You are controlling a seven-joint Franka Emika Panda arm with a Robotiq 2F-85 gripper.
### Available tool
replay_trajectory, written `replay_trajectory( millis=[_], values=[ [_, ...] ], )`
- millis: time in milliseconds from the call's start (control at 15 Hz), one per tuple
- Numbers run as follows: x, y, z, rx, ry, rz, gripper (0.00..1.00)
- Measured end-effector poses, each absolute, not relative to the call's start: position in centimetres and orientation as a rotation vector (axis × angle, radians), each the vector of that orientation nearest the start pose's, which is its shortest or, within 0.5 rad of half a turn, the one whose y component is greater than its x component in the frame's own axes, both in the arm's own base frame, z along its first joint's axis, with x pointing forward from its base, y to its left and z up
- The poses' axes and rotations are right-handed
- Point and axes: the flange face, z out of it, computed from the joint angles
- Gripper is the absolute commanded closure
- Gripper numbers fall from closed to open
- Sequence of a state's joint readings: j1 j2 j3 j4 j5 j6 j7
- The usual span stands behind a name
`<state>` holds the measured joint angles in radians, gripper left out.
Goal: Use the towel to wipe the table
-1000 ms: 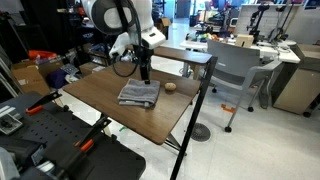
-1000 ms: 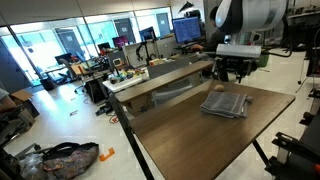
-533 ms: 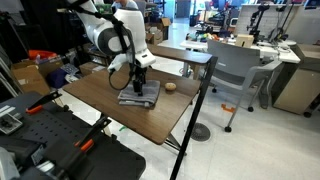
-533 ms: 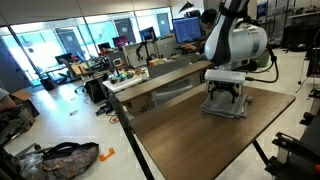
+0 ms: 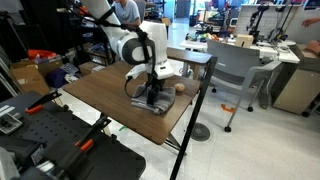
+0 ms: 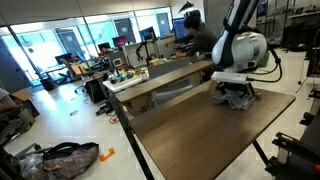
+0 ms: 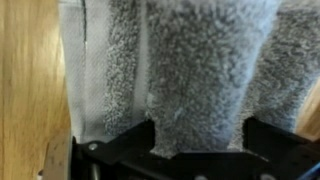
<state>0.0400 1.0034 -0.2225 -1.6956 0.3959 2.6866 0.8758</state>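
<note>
The grey towel lies crumpled near the small tan ball (image 5: 179,88), so the robot's gripper should pull the towel back across the open wood (image 6: 203,116), away from the ball.
The grey towel (image 5: 158,103) (image 6: 243,100) lies rumpled on the brown wooden table (image 5: 100,95) (image 6: 190,130), toward its far side in both exterior views. My gripper (image 5: 152,95) (image 6: 235,93) is pressed down onto it, jaws open. In the wrist view the towel (image 7: 190,70) fills most of the picture, with bare wood along the left edge. A ridge of cloth runs between the fingers of my gripper (image 7: 198,140), and the black fingertips (image 7: 130,145) stand wide on either side of it.
A small tan ball (image 5: 180,88) sits on the table just beyond the towel. A grey chair (image 5: 235,70) and white desk (image 5: 265,50) stand past the table's edge. A black post (image 5: 200,95) rises at the table corner. Black equipment (image 5: 60,140) sits in front.
The arm came down from above the towel onto it and moved toward the tan ball. The towel has shifted and bunched under the gripper. The jaws stayed open.
</note>
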Motion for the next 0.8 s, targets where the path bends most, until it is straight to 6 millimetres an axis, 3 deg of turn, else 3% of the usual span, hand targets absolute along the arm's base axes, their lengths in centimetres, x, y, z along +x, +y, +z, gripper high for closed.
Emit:
replay_trajectory(
  millis=[267,400,600,800],
  values=[
    [63.9,-20.5,2.8,-2.324,2.135,0.002,0.00],
    [63.9,-22.7,2.9,-2.295,2.161,0.046,0.00],
    [63.8,-21.7,2.8,-2.389,2.062,0.087,0.00],
    [62.3,-18.3,2.9,-2.573,1.887,0.108,0.00]
  ],
)
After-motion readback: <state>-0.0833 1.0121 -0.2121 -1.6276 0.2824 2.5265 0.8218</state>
